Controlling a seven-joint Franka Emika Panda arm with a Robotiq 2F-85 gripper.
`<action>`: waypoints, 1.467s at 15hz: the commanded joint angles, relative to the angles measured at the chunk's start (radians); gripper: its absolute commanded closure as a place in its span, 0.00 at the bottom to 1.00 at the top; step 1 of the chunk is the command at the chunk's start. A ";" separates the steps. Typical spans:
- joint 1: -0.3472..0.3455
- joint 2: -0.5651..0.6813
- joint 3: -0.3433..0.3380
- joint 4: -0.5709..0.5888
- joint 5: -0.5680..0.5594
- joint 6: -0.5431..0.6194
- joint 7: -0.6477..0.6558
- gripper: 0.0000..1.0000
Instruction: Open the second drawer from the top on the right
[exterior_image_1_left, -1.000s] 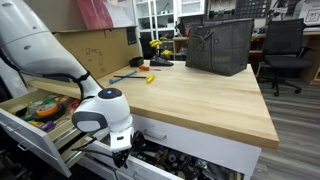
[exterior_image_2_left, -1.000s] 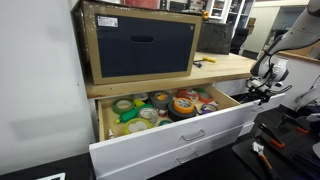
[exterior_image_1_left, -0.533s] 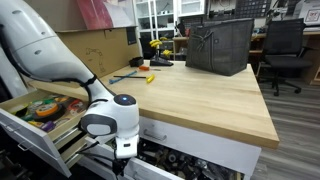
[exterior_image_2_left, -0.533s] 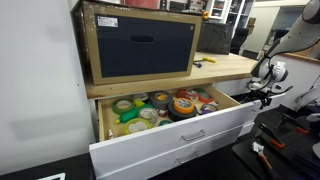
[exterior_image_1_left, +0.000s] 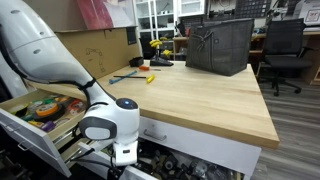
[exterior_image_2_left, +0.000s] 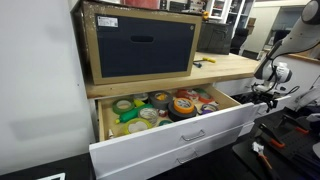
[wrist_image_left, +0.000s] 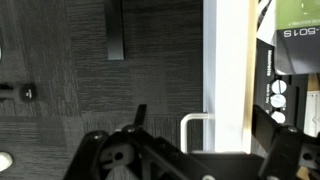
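Note:
The second drawer is open only part of the way and has the robot's gripper on both sides of its white front (wrist_image_left: 226, 75), so the robot should pull back against the front's inner side (wrist_image_left: 250, 90) before it lifts clear.
The second drawer (exterior_image_1_left: 188, 164) stands partly pulled out under the wooden tabletop, with dark jumbled tools showing inside. In the wrist view its white front (wrist_image_left: 226, 60) runs edge-on, with the curved silver handle (wrist_image_left: 192, 126) sticking out from it. My gripper (wrist_image_left: 200, 115) straddles the handle and the drawer front, with one finger on each side and wide gaps, so it looks open. In both exterior views the gripper (exterior_image_1_left: 122, 157) (exterior_image_2_left: 262, 96) sits low at the table's side, at the drawer front.
A pale wooden-sided drawer (exterior_image_1_left: 40, 108) (exterior_image_2_left: 165, 104) full of colourful tape rolls stands open on the adjacent side. A dark tote bag (exterior_image_1_left: 220, 45) and small tools (exterior_image_1_left: 140, 76) lie on the tabletop. A boxed cabinet (exterior_image_2_left: 140, 45) sits on top. An office chair (exterior_image_1_left: 285, 50) stands behind.
The wrist has shifted slightly lower and away from the table, still at the drawer front. The drawer has been pulled open wider.

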 joint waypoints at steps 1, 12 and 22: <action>0.030 -0.034 -0.043 -0.093 -0.025 -0.021 -0.056 0.00; 0.085 -0.073 -0.094 -0.260 -0.022 0.101 -0.133 0.00; -0.081 -0.244 0.133 -0.456 0.021 0.693 -0.249 0.00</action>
